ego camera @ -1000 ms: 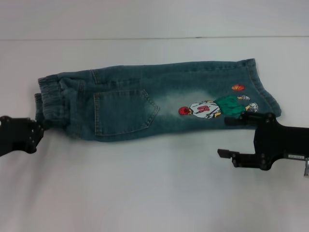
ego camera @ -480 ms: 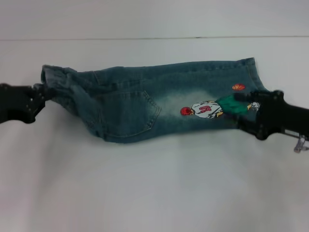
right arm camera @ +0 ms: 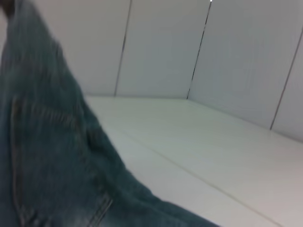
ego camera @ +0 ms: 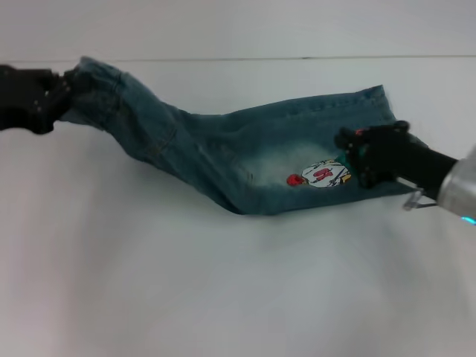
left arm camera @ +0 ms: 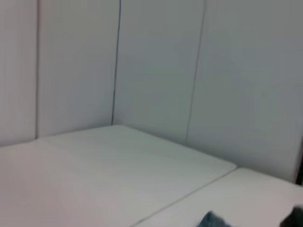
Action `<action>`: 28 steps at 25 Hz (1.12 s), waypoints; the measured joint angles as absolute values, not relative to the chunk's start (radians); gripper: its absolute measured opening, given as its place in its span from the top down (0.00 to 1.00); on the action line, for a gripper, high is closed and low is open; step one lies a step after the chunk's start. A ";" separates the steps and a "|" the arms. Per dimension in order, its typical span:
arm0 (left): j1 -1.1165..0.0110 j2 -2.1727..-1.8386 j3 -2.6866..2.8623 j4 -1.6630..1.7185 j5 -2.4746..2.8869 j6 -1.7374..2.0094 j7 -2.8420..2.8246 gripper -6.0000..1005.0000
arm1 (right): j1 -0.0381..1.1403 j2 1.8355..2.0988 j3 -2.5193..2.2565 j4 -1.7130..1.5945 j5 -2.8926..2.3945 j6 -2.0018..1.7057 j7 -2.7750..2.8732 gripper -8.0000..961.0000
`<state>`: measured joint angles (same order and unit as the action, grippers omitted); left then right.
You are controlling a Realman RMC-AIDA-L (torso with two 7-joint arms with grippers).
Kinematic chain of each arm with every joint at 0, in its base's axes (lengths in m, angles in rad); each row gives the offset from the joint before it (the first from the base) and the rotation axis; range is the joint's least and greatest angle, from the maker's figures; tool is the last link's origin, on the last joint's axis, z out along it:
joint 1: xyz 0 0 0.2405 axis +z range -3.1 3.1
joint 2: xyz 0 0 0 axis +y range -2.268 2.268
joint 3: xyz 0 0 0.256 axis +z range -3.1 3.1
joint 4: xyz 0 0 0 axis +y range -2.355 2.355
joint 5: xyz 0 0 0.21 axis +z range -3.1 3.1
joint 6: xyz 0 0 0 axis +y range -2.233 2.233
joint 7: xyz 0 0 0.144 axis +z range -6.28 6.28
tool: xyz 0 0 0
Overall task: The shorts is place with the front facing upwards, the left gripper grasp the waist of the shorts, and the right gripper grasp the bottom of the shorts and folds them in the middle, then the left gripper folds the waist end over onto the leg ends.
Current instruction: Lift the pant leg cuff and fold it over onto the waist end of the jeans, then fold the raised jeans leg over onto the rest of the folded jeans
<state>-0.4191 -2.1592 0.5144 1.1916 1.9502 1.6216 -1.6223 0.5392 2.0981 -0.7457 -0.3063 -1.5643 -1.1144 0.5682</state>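
Observation:
My right gripper should next move from the leg ends (ego camera: pixel 358 117) to the middle of the jeans, since the fold must form there, while my left gripper brings the waist over.
The blue denim jeans (ego camera: pixel 245 152) lie across the white table, with only the waist end lifted and the embroidered figure (ego camera: pixel 321 174) facing up. My left gripper (ego camera: pixel 67 89) is at the far left, raised, and shut on the waist of the jeans (ego camera: pixel 93 78), which is lifted off the table. At the right, my right gripper (ego camera: pixel 351 149) is nearly shut above the leg end of the jeans beside the figure, covering part of it. One leg hem (ego camera: pixel 385 100) shows behind it. Denim (right arm camera: pixel 52 156) fills the near side of the right wrist view. The left wrist view shows only a scrap of denim (left arm camera: pixel 213 220).
The white table (ego camera: pixel 238 282) stretches wide in front of the jeans. Its back edge (ego camera: pixel 238 58) meets a pale panelled wall (left arm camera: pixel 156 71) well behind the garment, beyond a seam in the table.
My left gripper has risen and moved back, lifting the waist off the table. The right gripper has moved in over the leg end and nearly closed.

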 joint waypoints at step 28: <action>-0.523 -2.164 0.794 1.231 1.763 1.544 -1.787 0.96 | 0.850 2.114 -0.758 0.092 -1.698 -0.955 0.383 0.99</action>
<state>-0.5229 -2.1636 0.7943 1.2312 1.7625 1.5445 -1.7874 0.8500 2.1139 -0.7577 0.0923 -1.6980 -0.9550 0.3827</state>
